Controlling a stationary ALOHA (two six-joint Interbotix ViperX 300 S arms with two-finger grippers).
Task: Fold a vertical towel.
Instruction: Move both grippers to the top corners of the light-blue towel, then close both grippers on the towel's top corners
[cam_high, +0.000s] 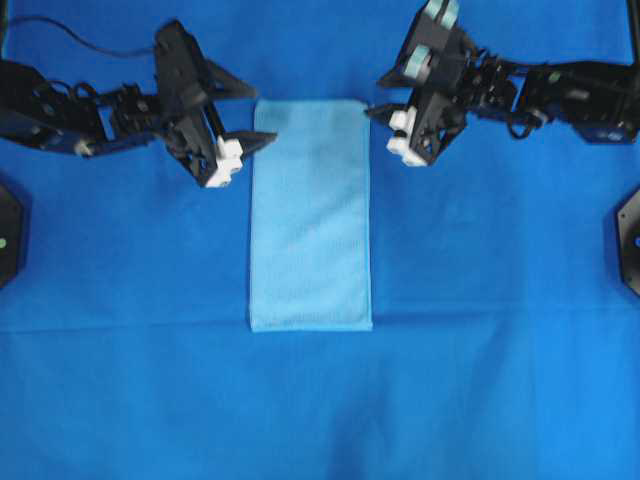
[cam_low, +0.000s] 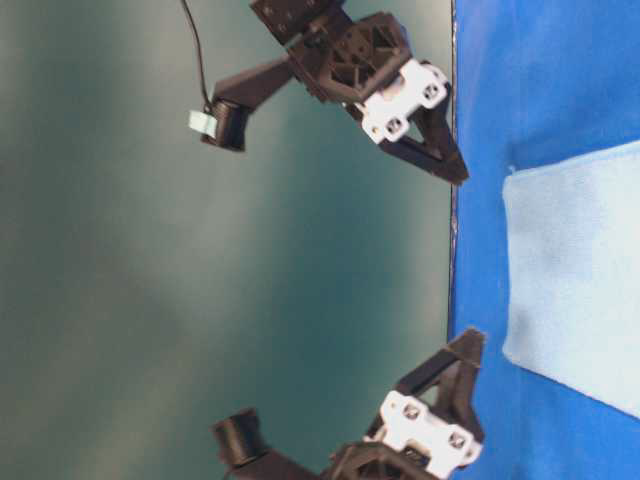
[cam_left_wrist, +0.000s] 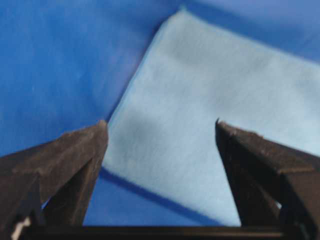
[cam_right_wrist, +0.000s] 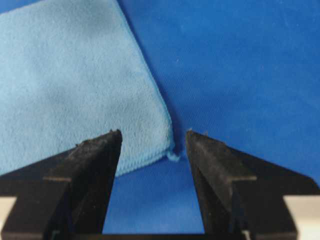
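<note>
My grippers will lift the towel's corners, and the towel will drag along and fold over, since the towel's near edge (cam_high: 312, 326) lies free on the royal-blue sheet.
The towel (cam_high: 311, 215) is a light sky-blue rectangle lying flat with its long side running away from the front edge. My left gripper (cam_high: 262, 113) hovers at its far left corner, open with nothing between the fingers. In the left wrist view the towel (cam_left_wrist: 210, 100) fills the gap between the spread fingers of the left gripper (cam_left_wrist: 161, 122). My right gripper (cam_high: 377, 95) is open at the far right corner. In the right wrist view the towel's hemmed corner (cam_right_wrist: 170, 150) lies between the fingers of the right gripper (cam_right_wrist: 154, 131), untouched. The table-level view shows the towel (cam_low: 580, 270) flat.
A darker royal-blue sheet (cam_high: 480, 380) covers the whole table under the towel. Black arm bases sit at the left edge (cam_high: 8, 235) and the right edge (cam_high: 630, 240). A black cable (cam_high: 90, 45) runs along the far left.
</note>
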